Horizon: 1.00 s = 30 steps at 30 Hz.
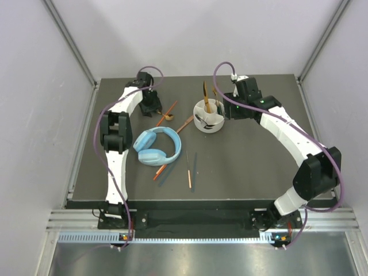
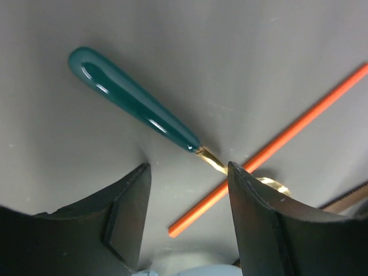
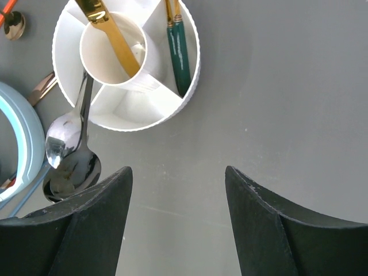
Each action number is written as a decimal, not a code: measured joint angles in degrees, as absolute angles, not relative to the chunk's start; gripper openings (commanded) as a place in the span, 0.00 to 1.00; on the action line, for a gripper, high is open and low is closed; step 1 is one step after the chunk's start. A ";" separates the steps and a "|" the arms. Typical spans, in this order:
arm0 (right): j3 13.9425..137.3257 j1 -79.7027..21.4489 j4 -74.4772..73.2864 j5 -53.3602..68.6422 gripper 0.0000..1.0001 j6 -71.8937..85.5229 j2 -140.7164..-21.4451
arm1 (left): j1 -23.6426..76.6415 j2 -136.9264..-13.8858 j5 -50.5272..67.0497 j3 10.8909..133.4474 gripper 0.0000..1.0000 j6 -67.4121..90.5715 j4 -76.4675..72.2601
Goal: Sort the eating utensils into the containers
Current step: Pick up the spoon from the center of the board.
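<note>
The spoon's teal handle lies at an angle across my open left gripper. I should turn the gripper to line up with the spoon before I close on its gold neck.
A teal-handled gold spoon lies on the dark table, its gold neck across an orange chopstick. My left gripper is open and empty just above them, at the back left in the top view. The round white divided holder holds a gold utensil in its centre cup, two teal-handled ones in a side compartment, and a silver spoon and a black spoon leaning out. My right gripper is open and empty beside the holder.
Light blue headphones lie in the middle left. Several loose orange and teal chopsticks lie in front of them. A knife lies between the headphones and the holder. Grey walls close in the table's sides.
</note>
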<state>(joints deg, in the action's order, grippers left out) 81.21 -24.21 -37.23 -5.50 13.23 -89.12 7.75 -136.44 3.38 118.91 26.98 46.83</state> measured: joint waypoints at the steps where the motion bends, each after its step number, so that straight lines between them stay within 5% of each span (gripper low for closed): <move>1: 81.65 -24.21 -37.71 -5.21 0.65 13.28 -89.60 | 7.73 -136.68 3.68 118.91 0.61 27.03 46.83; 4: 82.63 -24.21 -38.19 -4.64 0.66 13.32 -90.41 | 7.75 -136.68 4.03 118.91 0.60 26.98 46.76; 7: 82.63 -24.21 -38.44 -4.64 0.66 13.30 -90.41 | 7.75 -136.70 4.05 118.91 0.45 27.07 46.78; 8: 82.61 -24.21 -38.57 -4.69 0.66 13.30 -90.41 | 7.75 -136.92 4.05 118.93 0.31 27.18 46.83; 15: 81.25 -24.03 -39.27 -5.17 0.65 13.41 -89.34 | 7.86 -138.19 5.54 120.11 0.00 27.86 47.40; 21: 80.44 -23.77 -39.03 -5.63 0.65 13.85 -88.36 | 7.86 -138.54 7.18 120.36 0.01 27.66 47.42; 30: 79.92 -23.77 -38.98 -5.89 0.65 14.15 -87.88 | 7.86 -130.58 10.28 106.91 0.44 27.16 42.22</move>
<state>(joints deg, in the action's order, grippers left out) 79.92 -23.77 -38.98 -5.89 14.15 -87.88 7.86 -130.58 10.28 106.91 27.16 42.22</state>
